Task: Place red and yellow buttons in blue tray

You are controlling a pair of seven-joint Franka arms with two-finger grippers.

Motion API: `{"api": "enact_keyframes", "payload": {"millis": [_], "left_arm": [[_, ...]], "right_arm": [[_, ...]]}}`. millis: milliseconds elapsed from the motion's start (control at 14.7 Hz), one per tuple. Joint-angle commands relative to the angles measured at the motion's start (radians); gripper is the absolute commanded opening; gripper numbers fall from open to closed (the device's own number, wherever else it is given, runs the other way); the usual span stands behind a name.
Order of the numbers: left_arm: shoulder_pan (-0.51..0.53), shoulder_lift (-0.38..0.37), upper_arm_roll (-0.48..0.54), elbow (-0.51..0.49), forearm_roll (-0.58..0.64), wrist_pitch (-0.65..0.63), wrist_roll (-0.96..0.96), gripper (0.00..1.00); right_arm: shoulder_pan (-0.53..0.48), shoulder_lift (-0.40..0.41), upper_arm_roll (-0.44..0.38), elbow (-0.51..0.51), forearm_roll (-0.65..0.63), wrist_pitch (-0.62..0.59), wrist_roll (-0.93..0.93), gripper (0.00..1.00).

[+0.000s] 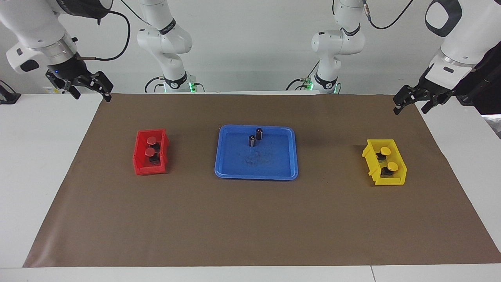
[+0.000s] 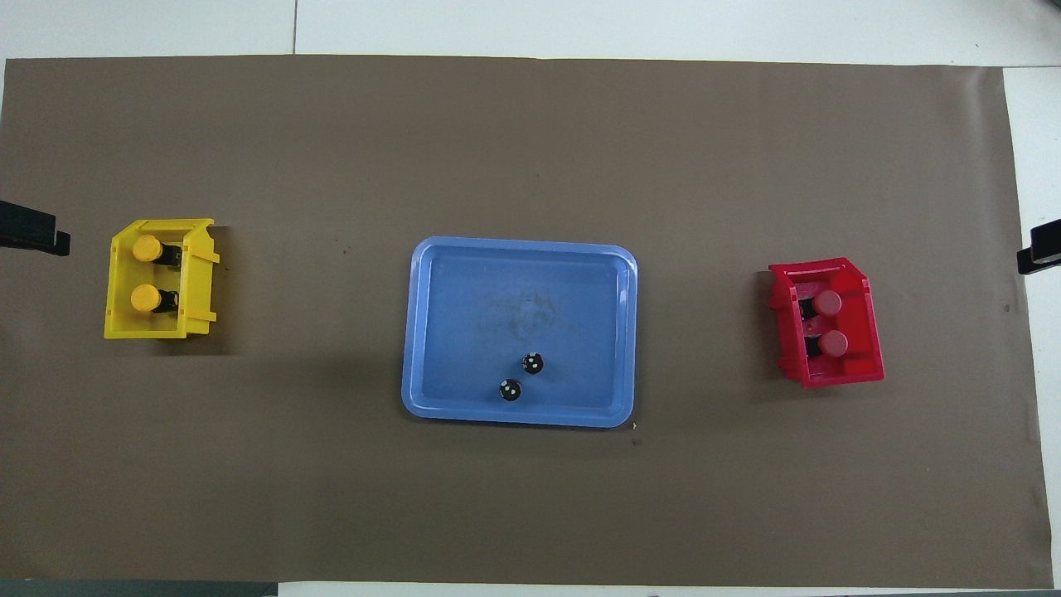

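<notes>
The yellow cap sits tight against its black base (image 2: 170,255), so the yellow button (image 2: 147,248) will come out in one piece, together with the base, when I lift it.
Two red buttons (image 1: 151,140) (image 1: 150,151) lie in a small red bin (image 1: 148,169) toward the right arm's end; they also show in the overhead view (image 2: 826,303) (image 2: 833,342). Two yellow buttons (image 1: 385,151) (image 1: 392,167) lie in a small yellow bin (image 1: 391,181) toward the left arm's end, also in the overhead view (image 2: 147,247) (image 2: 145,298). The blue tray (image 1: 256,176) (image 2: 464,332) sits mid-table and holds no buttons. My right gripper (image 1: 92,94) is open, raised by the middle of the mat's edge at its end. My left gripper (image 1: 410,107) is open, raised over the mat's edge at its end.
Two small dark capless cylinders (image 1: 259,133) (image 1: 252,140) stand upright in the tray, in the part nearer to the robots. A brown paper mat (image 1: 250,223) covers most of the white table.
</notes>
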Motion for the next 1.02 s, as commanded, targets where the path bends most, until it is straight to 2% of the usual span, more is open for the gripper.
{"api": "enact_keyframes", "payload": {"millis": [0, 341, 682, 818, 955], "left_arm": [[-0.004, -0.031, -0.011, -0.027, -0.007, -0.030, 0.010, 1.00], [-0.006, -0.031, -0.023, -0.027, -0.007, -0.030, 0.015, 1.00], [-0.079, -0.033, -0.030, -0.027, -0.007, -0.033, 0.012, 1.00], [-0.089, -0.033, -0.030, -0.027, -0.007, -0.042, 0.013, 1.00], [-0.093, -0.033, -0.030, -0.025, -0.007, -0.042, 0.015, 1.00]], "right_arm": [[0.000, -0.002, -0.003, -0.002, 0.025, -0.014, -0.020, 1.00], [-0.002, -0.005, -0.003, -0.017, 0.025, -0.014, -0.017, 1.00], [0.003, -0.023, -0.002, -0.051, 0.025, -0.003, -0.019, 1.00], [0.000, -0.031, -0.003, -0.069, 0.071, 0.000, -0.019, 1.00], [-0.003, -0.043, -0.002, -0.104, 0.074, 0.046, -0.020, 0.87]]}}
